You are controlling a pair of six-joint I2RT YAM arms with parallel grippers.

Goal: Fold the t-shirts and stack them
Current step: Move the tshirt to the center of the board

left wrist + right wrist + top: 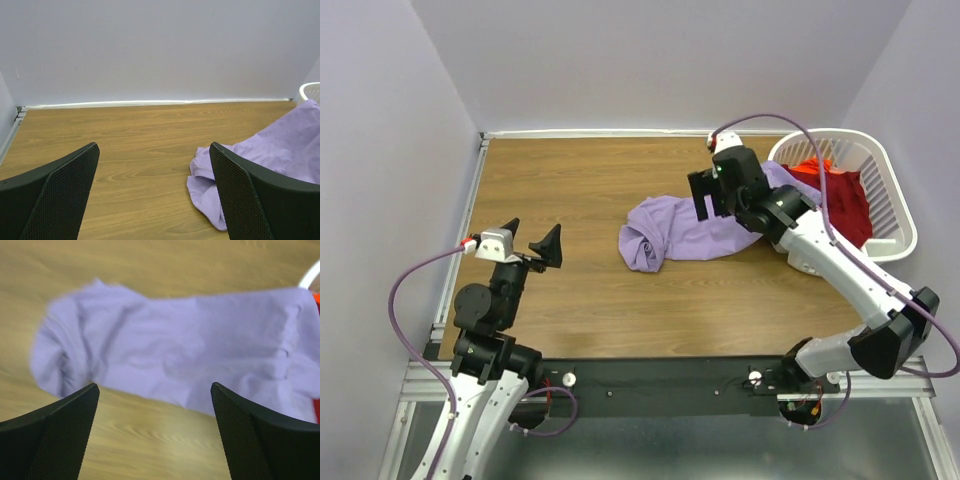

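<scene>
The lavender t-shirt point(705, 236) will come out of the basket by itself when I lift it, because the lavender end point(788, 181) lies on top of the deep red t-shirt.
A crumpled lavender t-shirt point(670, 235) lies on the wooden table, its right end running up to the basket. The deep red t-shirt point(840, 195) sits bunched inside the white basket point(895, 195). My right gripper point(710, 208) hangs open above the lavender shirt point(175, 350), nothing between its fingers; in the right wrist view point(155, 386) bare wood shows between them. My left gripper point(532, 232) stands open over the table's left side, well apart from the cloth. In the left wrist view point(154, 147) the lavender shirt point(280, 145) lies ahead to the right.
The white slatted basket point(310, 91) stands at the table's back right corner, against the wall. Grey walls close in the table on three sides. Bare wood point(570, 190) spreads left of the lavender shirt.
</scene>
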